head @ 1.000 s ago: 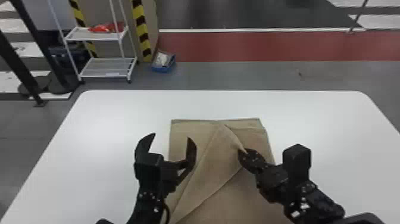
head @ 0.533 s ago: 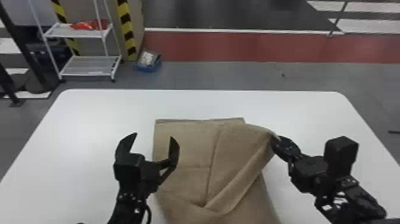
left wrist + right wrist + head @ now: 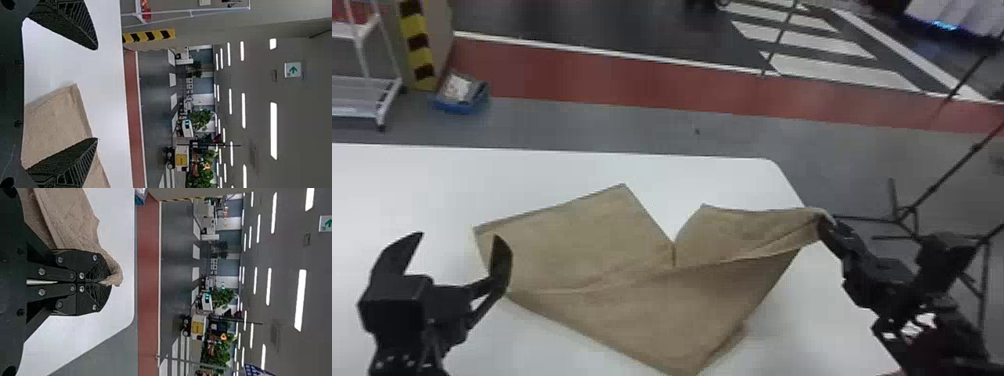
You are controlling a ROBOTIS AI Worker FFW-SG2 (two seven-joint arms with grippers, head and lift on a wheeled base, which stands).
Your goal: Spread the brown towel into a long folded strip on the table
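I expect the towel to hang as a triangle below a tight edge when I lift both ends, since the brown towel's near side narrows [image 3: 617, 293] to a point [image 3: 682, 364].
The brown towel [image 3: 632, 280] lies skewed on the white table, with a V-shaped notch in its far edge and a crease running across it. My right gripper [image 3: 827, 227] holds the towel's right corner near the table's right edge. In the right wrist view, my right gripper [image 3: 105, 282] is shut on the bunched corner of the towel [image 3: 70, 223]. My left gripper [image 3: 454, 240] stands open over the towel's left end, with nothing between its fingers. In the left wrist view, the fingers of my left gripper [image 3: 97, 94] are wide apart, the lower one in front of the towel [image 3: 58, 121].
The white table [image 3: 532, 175] has its rounded far-right corner just beyond the towel. Behind it on the floor are a blue bin [image 3: 461, 100] and a white wire rack [image 3: 367, 95]. Black stand legs [image 3: 907, 215] stand right of the table, behind my right arm.
My right gripper has moved right, pulling the towel's corner out; the towel has turned and spread wider. The head view has swung to the right. My left gripper remains open.
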